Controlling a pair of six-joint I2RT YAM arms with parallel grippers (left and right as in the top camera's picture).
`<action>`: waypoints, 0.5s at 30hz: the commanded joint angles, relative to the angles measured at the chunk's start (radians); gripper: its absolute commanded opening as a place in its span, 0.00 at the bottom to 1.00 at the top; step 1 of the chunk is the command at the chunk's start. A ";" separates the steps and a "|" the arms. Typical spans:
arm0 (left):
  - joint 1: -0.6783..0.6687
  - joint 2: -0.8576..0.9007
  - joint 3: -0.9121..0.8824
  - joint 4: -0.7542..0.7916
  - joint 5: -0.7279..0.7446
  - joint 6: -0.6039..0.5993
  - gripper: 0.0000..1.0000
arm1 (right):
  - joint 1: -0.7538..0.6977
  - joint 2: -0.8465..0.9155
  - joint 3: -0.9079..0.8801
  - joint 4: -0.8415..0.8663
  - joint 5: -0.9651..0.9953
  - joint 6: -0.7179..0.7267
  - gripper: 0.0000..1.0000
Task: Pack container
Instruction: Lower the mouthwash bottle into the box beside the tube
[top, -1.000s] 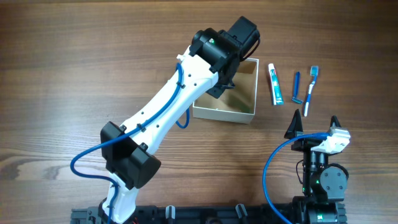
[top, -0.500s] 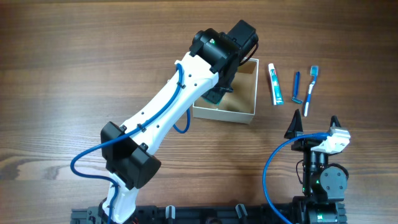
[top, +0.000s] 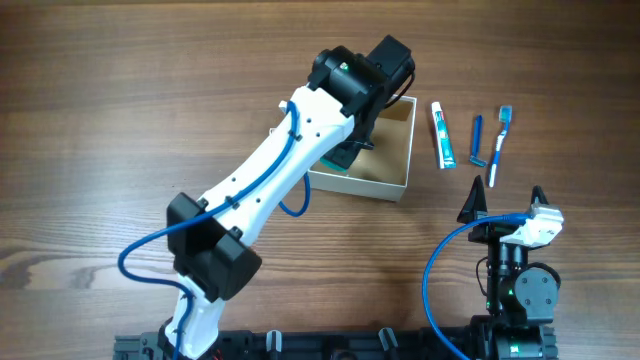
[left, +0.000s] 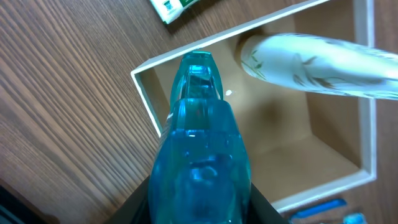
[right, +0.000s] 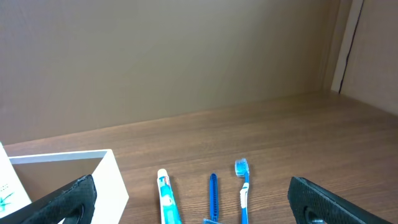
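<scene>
I should keep lowering the clear blue bottle with my left gripper until it touches the box's bottom (left: 238, 107), because the bottle points into the box's free corner (left: 157, 88) next to the white tube.
The container (top: 406, 150) is a square white box with a brown inside, at the table's middle back. It also shows in the left wrist view (left: 144, 93) and the right wrist view (right: 109, 180). My left gripper (top: 348, 152) is shut on a clear blue bottle (left: 199, 143) and holds it over the box's corner, its cap pointing into the box. A white tube with green print (left: 311, 59) stands inside the box. My right gripper (top: 505, 203) is open and empty near the front right, also seen in the right wrist view (right: 199, 208).
A toothpaste tube (top: 443, 135), a blue razor (top: 478, 140) and a blue toothbrush (top: 499, 145) lie side by side on the wood table right of the box. In the right wrist view they are the toothpaste (right: 166, 199), razor (right: 213, 190) and toothbrush (right: 243, 183).
My left gripper has shifted a little towards the box's near left side with the blue bottle. The right arm has not moved.
</scene>
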 joint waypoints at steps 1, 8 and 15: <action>-0.003 0.034 0.002 0.003 -0.013 -0.024 0.08 | -0.002 -0.011 -0.002 0.001 -0.005 0.018 1.00; -0.003 0.047 0.002 0.013 -0.033 -0.024 0.13 | -0.002 -0.011 -0.002 0.001 -0.005 0.018 1.00; -0.004 0.085 0.002 0.044 -0.029 -0.023 0.17 | -0.002 -0.011 -0.002 0.001 -0.005 0.018 1.00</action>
